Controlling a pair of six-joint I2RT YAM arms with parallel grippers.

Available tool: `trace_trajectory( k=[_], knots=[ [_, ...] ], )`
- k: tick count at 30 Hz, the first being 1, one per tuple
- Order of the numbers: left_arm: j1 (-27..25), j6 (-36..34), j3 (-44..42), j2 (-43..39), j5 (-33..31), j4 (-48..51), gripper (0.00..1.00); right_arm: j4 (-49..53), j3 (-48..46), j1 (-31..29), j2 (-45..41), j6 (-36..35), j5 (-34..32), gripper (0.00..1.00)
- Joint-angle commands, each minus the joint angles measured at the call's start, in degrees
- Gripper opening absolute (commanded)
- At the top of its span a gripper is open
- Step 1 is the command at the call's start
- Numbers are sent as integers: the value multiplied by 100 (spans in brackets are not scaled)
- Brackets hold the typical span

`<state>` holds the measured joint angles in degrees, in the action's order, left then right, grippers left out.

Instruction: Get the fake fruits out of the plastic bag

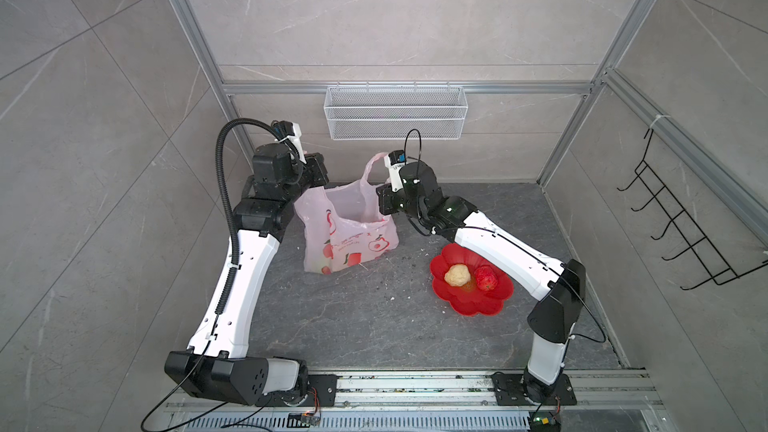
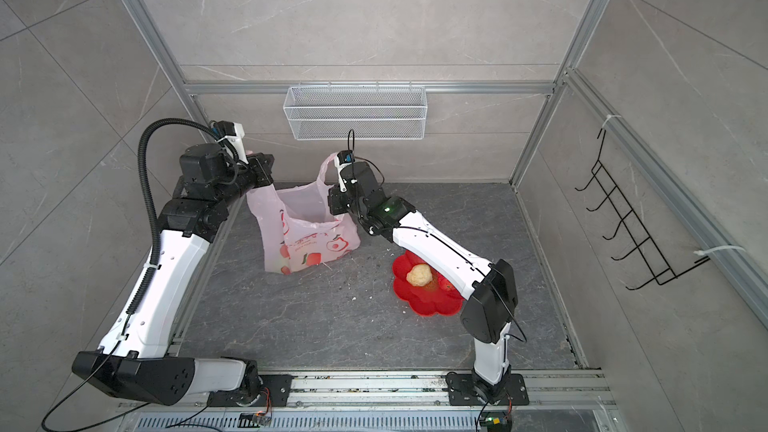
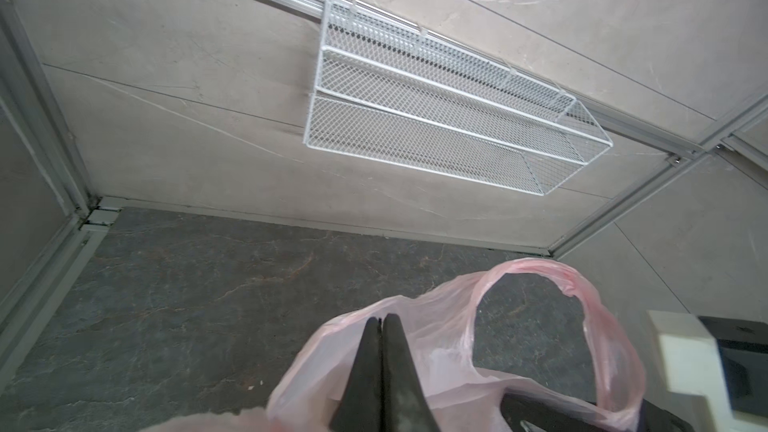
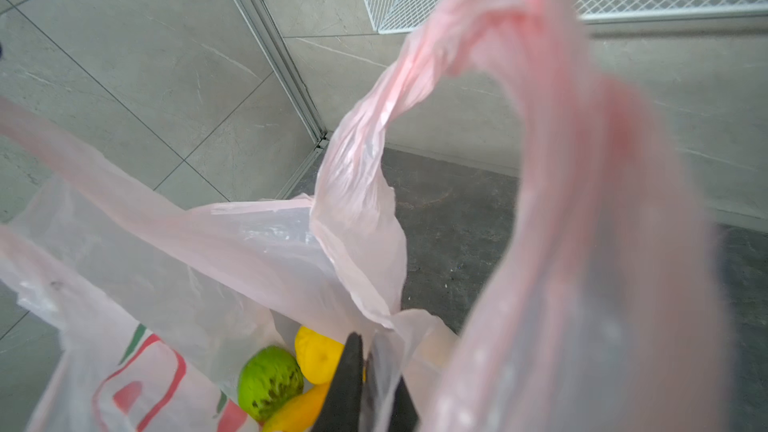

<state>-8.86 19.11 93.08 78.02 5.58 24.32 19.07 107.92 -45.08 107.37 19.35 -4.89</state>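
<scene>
My left gripper is to pull the bag's rim (image 1: 317, 192) down and toward me first, because the fruits are deep in the upright plastic bag. My right gripper will reach in after that.
The plastic bag (image 1: 349, 238) (image 2: 307, 243) stands on the dark floor with its mouth held wide between both arms. My left gripper (image 1: 319, 187) (image 2: 268, 184) (image 3: 381, 320) is shut on the bag's left rim. My right gripper (image 1: 380, 209) (image 2: 334, 207) (image 4: 365, 342) is shut on the right rim, film pinched between its fingers. Inside the bag (image 4: 249, 251) lie a bumpy green ball (image 4: 270, 382), a yellow lumpy fruit (image 4: 318, 355) and a banana (image 4: 297, 411). A beige lumpy piece (image 1: 457, 275) (image 2: 419, 275) and a small red fruit (image 1: 486, 278) sit on the red dish (image 1: 469, 305) (image 2: 428, 305).
A white mesh basket (image 1: 395, 112) (image 3: 436, 118) hangs on the back wall above the bag. A black wire hook rack (image 1: 681, 226) is on the right wall. My right forearm (image 1: 507, 255) passes over the dish. Small crumbs dot the floor.
</scene>
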Motion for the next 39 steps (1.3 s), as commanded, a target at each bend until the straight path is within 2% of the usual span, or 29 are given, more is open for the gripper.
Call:
trace_trajectory(
  k=[1, 11, 17, 23, 25, 31, 39],
  knots=[
    [169, -57, 294, 193, 267, -76, 0, 133, 229, 73, 141, -262, 144, 11],
    [306, 204, 474, 903, 578, -557, 0, 22, 724, 392, 611, -566, 292, 10],
    [306, 238, 394, 871, 664, -577, 0, 49, 992, 491, 733, -720, 390, 10],
    [306, 46, 941, 952, 767, -188, 0, -11, 854, 498, 498, -911, 453, 10],
    [306, 174, 519, 735, 827, -260, 0, -154, 358, 500, 260, -815, 535, 10],
    [192, 715, -1681, -492, 907, -469, 0, -656, -1781, 392, -687, -255, 640, 10],
    [-309, 974, -3622, -2335, 534, 868, 0, -392, -3232, -297, -1543, 86, 291, 11]
  ],
)
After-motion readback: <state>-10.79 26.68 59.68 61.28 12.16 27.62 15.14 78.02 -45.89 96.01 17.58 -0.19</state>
